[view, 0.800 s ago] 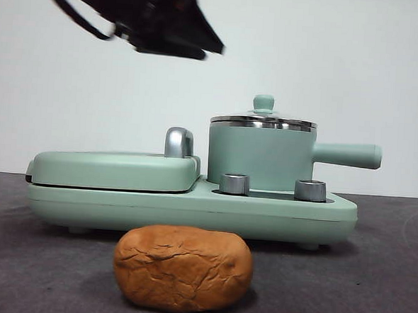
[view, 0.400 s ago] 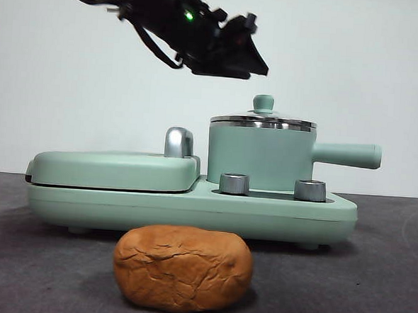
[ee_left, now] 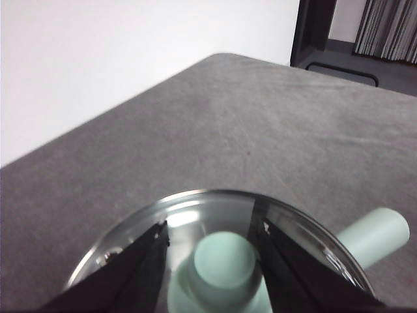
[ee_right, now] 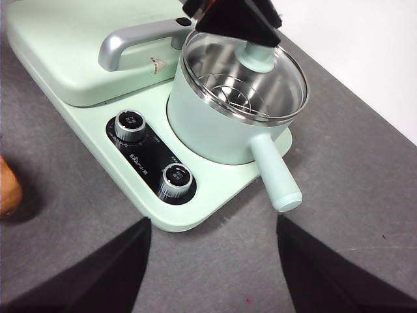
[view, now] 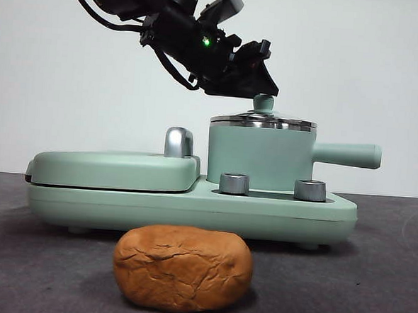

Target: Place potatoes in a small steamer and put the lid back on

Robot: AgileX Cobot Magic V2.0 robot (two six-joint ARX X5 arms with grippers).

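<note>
I expect the lid to come off and leave the steamer standing when I lift the lid's knob, because the lid's round edge (view: 296,122) rests on the steamer's rim.
The small steamer (view: 260,156) stands on the right of the mint-green appliance, with the glass lid (view: 263,121) on it. My left gripper (view: 261,85) comes down from the upper left to the lid's knob (view: 263,102). In the left wrist view its jaws stand open, one on each side of the knob (ee_left: 225,261), with small gaps showing, over the lid (ee_left: 195,212). The bread (view: 182,267) lies on the table in front of the appliance. My right gripper (ee_right: 214,222) hangs open and empty above the table, looking down on the steamer (ee_right: 215,130), the lid (ee_right: 244,81) and the bread (ee_right: 6,186).
The flat griddle cover (view: 116,168) with its chrome handle (view: 179,142) fills the appliance's left half. Two knobs (view: 234,183) sit on the base in front of the pot. The steamer's side handle (view: 347,155) sticks out to the right.
My left arm has moved down and to the right, from the upper left to the lid's knob. The bread, steamer and lid have not moved.
</note>
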